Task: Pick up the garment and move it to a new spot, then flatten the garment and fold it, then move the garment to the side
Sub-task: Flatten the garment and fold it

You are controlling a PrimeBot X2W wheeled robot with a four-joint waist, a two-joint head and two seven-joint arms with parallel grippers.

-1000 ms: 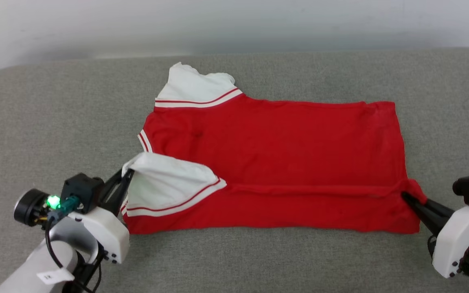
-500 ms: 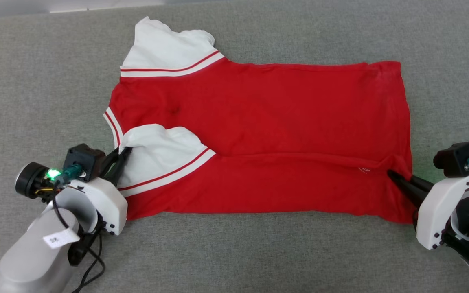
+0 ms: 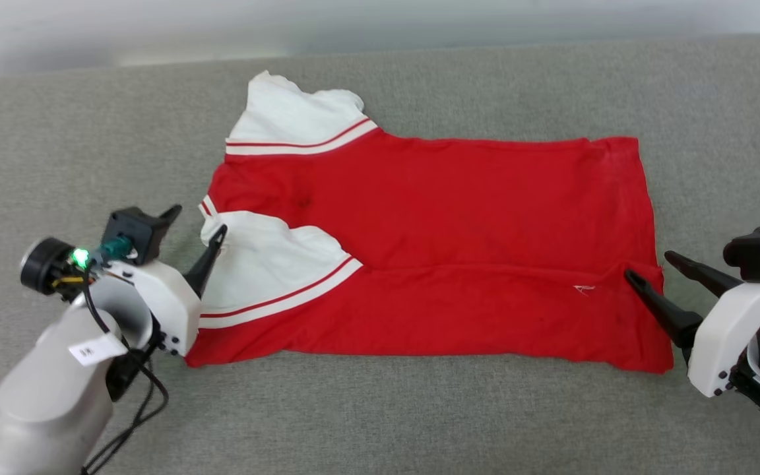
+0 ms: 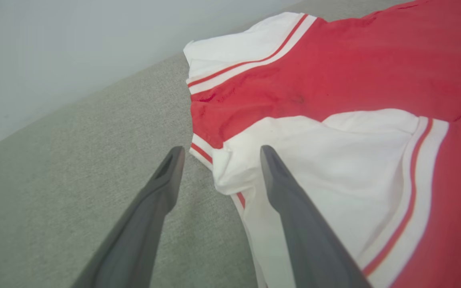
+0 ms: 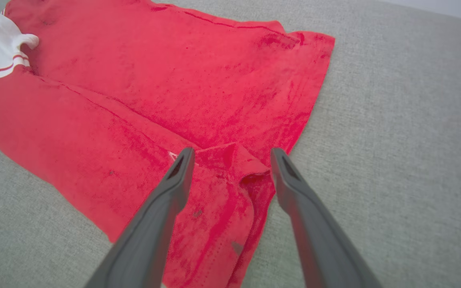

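My gripper will make the red body's far edge fold over when it carries the far white sleeve [image 3: 291, 112], because the white sleeve joins the red body at its striped trim [image 3: 306, 146].
The garment [image 3: 459, 224], a red T-shirt with white striped-trim sleeves, lies back-up on the grey surface, its near long edge folded over the body. My left gripper [image 3: 198, 221] stands open at the folded white sleeve [image 3: 261, 264], one finger over its edge. In the left wrist view the left gripper [image 4: 218, 154] has the sleeve corner [image 4: 234, 176] between its fingers, untouched. My right gripper [image 3: 647, 264] is open at the hem corner. The right wrist view has the right gripper [image 5: 230, 154] straddling a small red fabric bump [image 5: 234, 164].
The grey fabric-covered surface [image 3: 380, 415] stretches wide on all sides of the shirt. A pale wall [image 3: 156, 26] rises behind its far edge. A black cable [image 3: 136, 422] hangs from my left forearm.
Both grippers were shut on the garment, left on the sleeve, right on the hem corner; both have opened and let it go. The head camera has also shifted.
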